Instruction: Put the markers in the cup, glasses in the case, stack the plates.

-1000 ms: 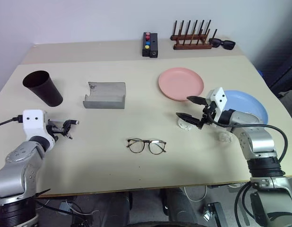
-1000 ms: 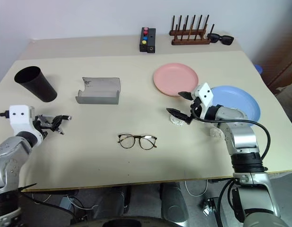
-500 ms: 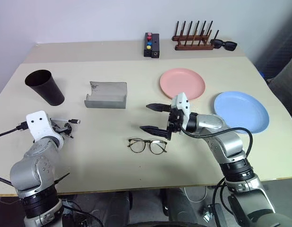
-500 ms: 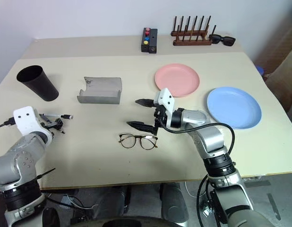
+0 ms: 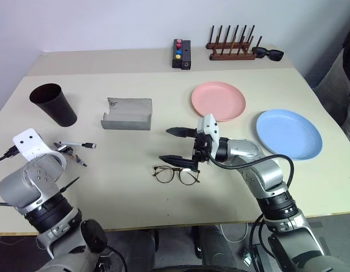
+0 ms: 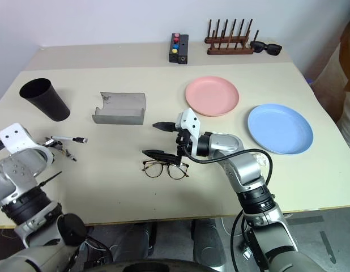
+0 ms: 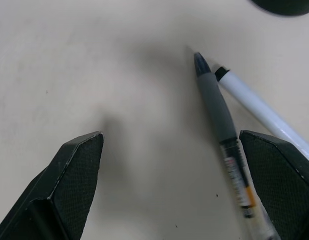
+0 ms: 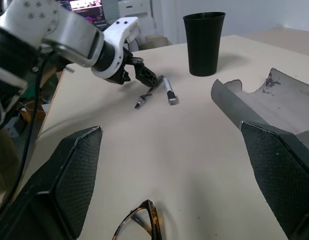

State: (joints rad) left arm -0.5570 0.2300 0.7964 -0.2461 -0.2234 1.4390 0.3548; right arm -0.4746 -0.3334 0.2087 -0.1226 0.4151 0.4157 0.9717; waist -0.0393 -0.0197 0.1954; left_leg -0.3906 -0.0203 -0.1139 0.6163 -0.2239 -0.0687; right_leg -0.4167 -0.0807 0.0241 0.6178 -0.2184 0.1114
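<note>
The grey-grip marker (image 7: 218,107) should come away alone when I lift it, and the marker with the white body should stay lying still, because a gap widens (image 7: 242,120) between the bodies of the two markers.
The tortoiseshell glasses (image 5: 176,174) lie at the table's front middle. My right gripper (image 5: 163,144) hovers open just above and behind them, pointing left. The open grey case (image 5: 127,113) lies behind it, and the dark cup (image 5: 53,105) stands upright at the far left. Two markers (image 5: 73,148) lie in front of the cup, one white-barrelled (image 7: 259,107) and one with a grey grip (image 7: 217,115). My left gripper (image 7: 169,135) is open right at them, with the grey-grip one close to one finger. The pink plate (image 5: 218,101) and the blue plate (image 5: 289,133) lie apart on the right.
At the table's back stand a black box with coloured buttons (image 5: 180,53) and a wooden peg rack (image 5: 231,48), with black sunglasses (image 5: 268,54) beside the rack. Bare tabletop lies between the case, the glasses and the markers.
My right arm has swung left from beside the blue plate to over the glasses. My left wrist has turned so its gripper points down at the markers. Both stayed open.
</note>
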